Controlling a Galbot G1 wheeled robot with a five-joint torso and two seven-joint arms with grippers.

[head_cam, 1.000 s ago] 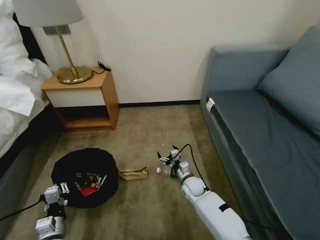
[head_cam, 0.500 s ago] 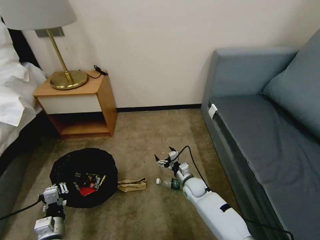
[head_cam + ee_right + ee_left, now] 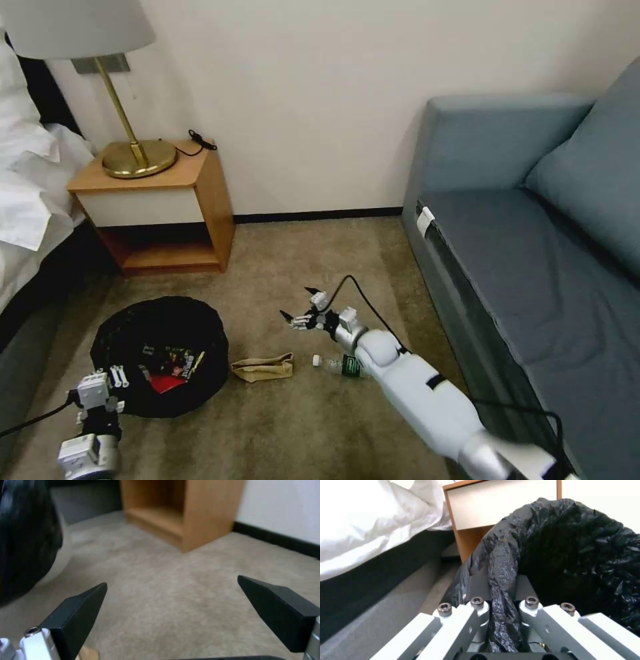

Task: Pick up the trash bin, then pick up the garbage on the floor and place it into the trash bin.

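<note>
The robot can expect the bag's near end (image 3: pixel 285 365) to buckle and bunch up when the robot pinches it, because a long, loose fold (image 3: pixel 261 363) runs along the brown paper bag.
The trash bin (image 3: pixel 160 333), lined with a crinkly black bag (image 3: pixel 573 555), sits on the carpet at the left with red and gold wrappers (image 3: pixel 167 365) inside. My left gripper (image 3: pixel 110 381) is shut on its near rim, and the bag is pinched between the fingers (image 3: pixel 501 602). A crumpled brown paper bag (image 3: pixel 262 367) lies just right of the bin. Further right, a small clear bottle with a green label (image 3: pixel 338 365) lies on its side. My right gripper (image 3: pixel 299 308) hovers open above bare carpet, beyond the paper bag and bottle, its jaws wide apart (image 3: pixel 171 585).
A wooden nightstand (image 3: pixel 163 200) with a brass lamp (image 3: pixel 137 157) stands at the back left beside the bed (image 3: pixel 30 193). A blue-grey sofa (image 3: pixel 533 267) runs along the right. The right arm's cable (image 3: pixel 360 293) loops over the carpet. The black bin (image 3: pixel 26 542) is near the right gripper.
The camera shifted early on. My right gripper has moved left and away from the bottle, which now lies uncovered on the carpet. The left gripper keeps its hold on the bin.
</note>
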